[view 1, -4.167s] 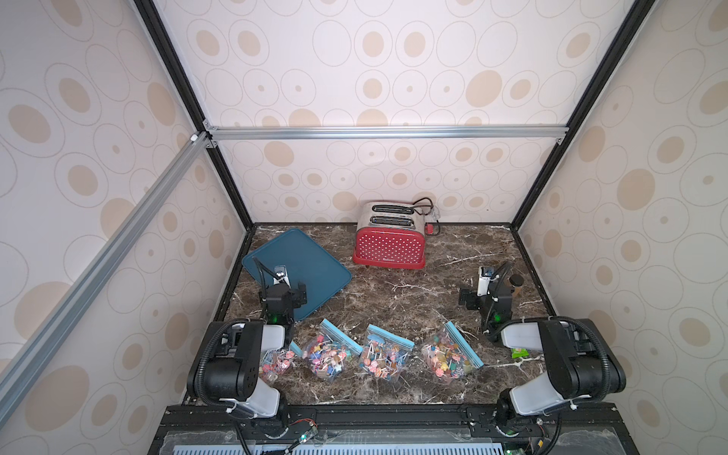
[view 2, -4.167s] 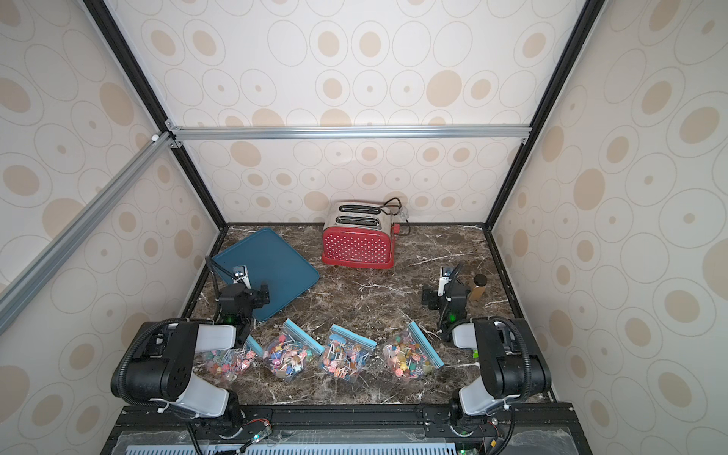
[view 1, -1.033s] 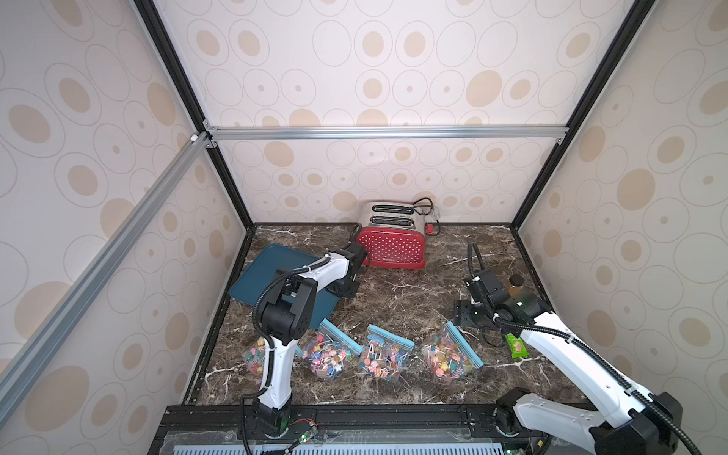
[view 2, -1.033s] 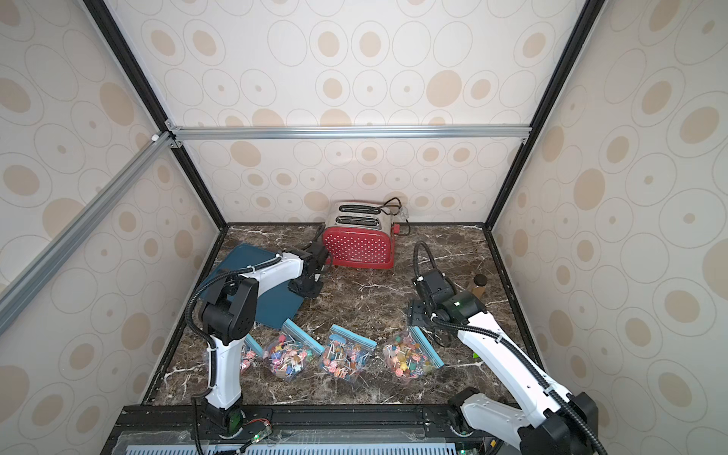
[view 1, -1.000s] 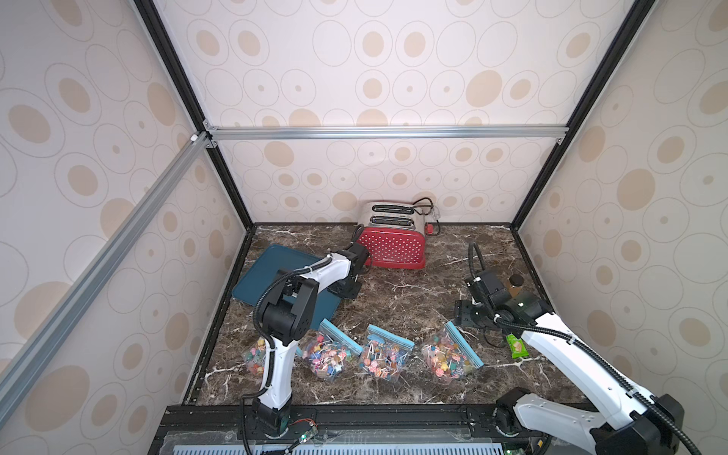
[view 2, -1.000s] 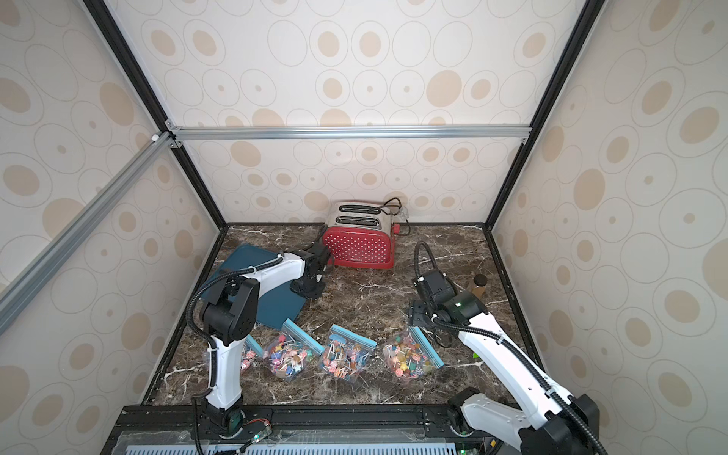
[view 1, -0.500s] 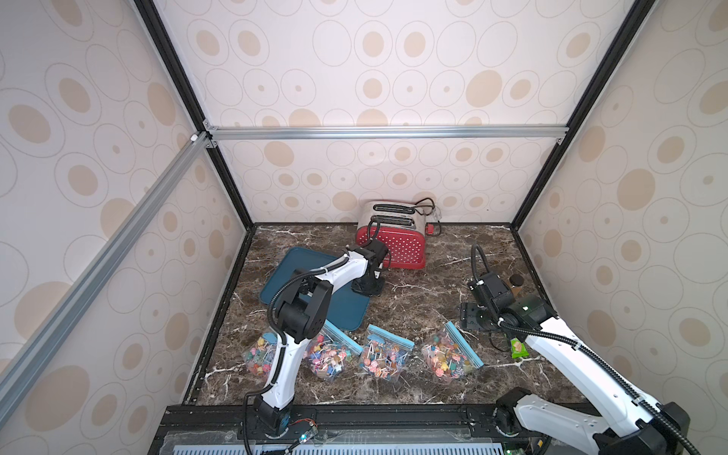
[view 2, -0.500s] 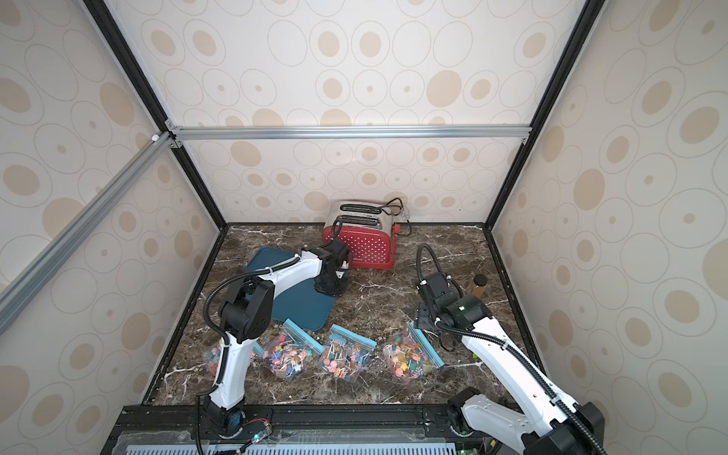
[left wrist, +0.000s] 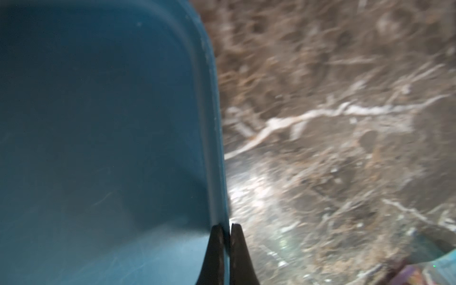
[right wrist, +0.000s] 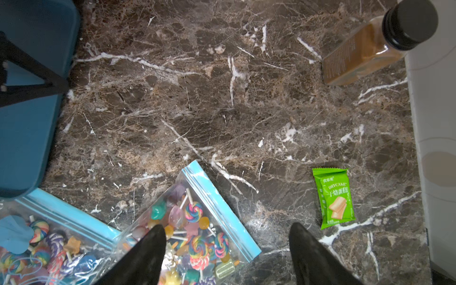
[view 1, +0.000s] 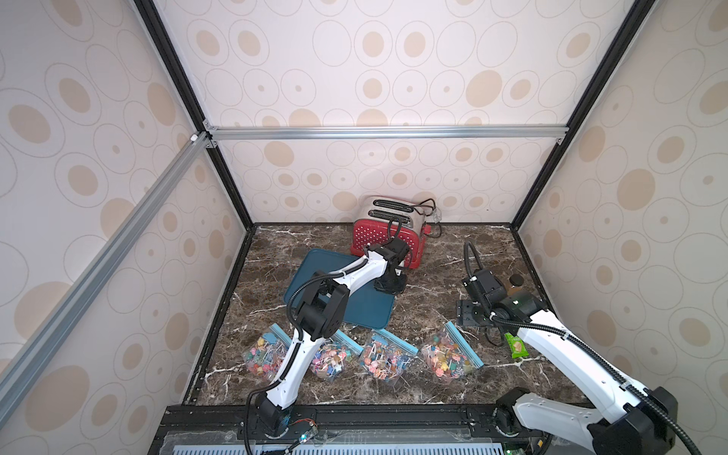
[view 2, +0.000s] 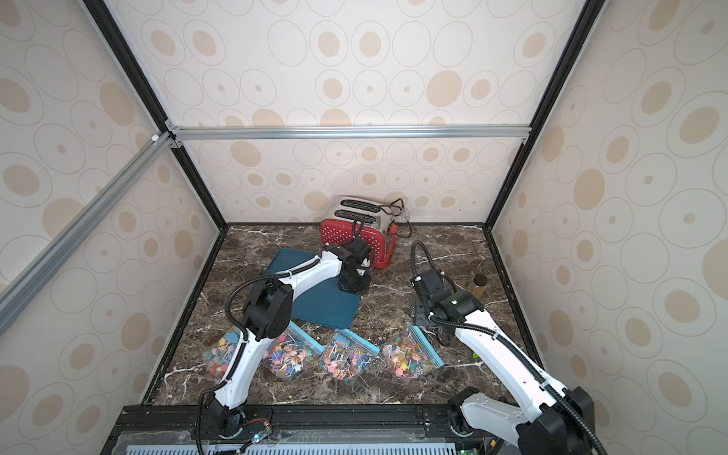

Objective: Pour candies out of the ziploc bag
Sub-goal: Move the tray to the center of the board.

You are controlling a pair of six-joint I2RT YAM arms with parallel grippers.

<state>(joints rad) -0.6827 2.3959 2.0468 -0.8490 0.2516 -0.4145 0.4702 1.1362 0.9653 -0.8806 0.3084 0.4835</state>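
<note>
The teal tray's rim (view 1: 393, 301) is pinched in my left gripper, and the table (view 1: 427, 292) beside the tray is open, so I keep pulling until the tray gets near my right gripper.
Several clear ziploc bags with blue zip strips lie in a row near the table's front, each full of candies. The rightmost ziploc bag (view 1: 449, 356) (view 2: 405, 356) (right wrist: 212, 209) holds swirled lollipop candies (right wrist: 195, 212). My right gripper (right wrist: 227, 225) (view 1: 468, 313) hovers open over that bag's zip end, touching nothing. My left gripper (left wrist: 226, 225) (view 1: 390, 285) (view 2: 352, 285) is shut on the rim (left wrist: 212, 123) of the teal tray (view 1: 366, 307) (view 2: 323, 303), partway along its right edge. The left arm crosses over the two leftmost bags.
A red toaster (view 1: 388, 236) stands at the back wall, just behind the left gripper. A brown bottle with a black cap (view 1: 516, 285) (right wrist: 365, 54) and a green snack packet (view 1: 516, 346) (right wrist: 335, 197) sit by the right wall. The tray's near edge lies close to the bags.
My left gripper has dragged the teal tray rightwards, from the left wall towards the table's middle. The right arm has shifted slightly nearer the rightmost bag, its jaws opening a little wider.
</note>
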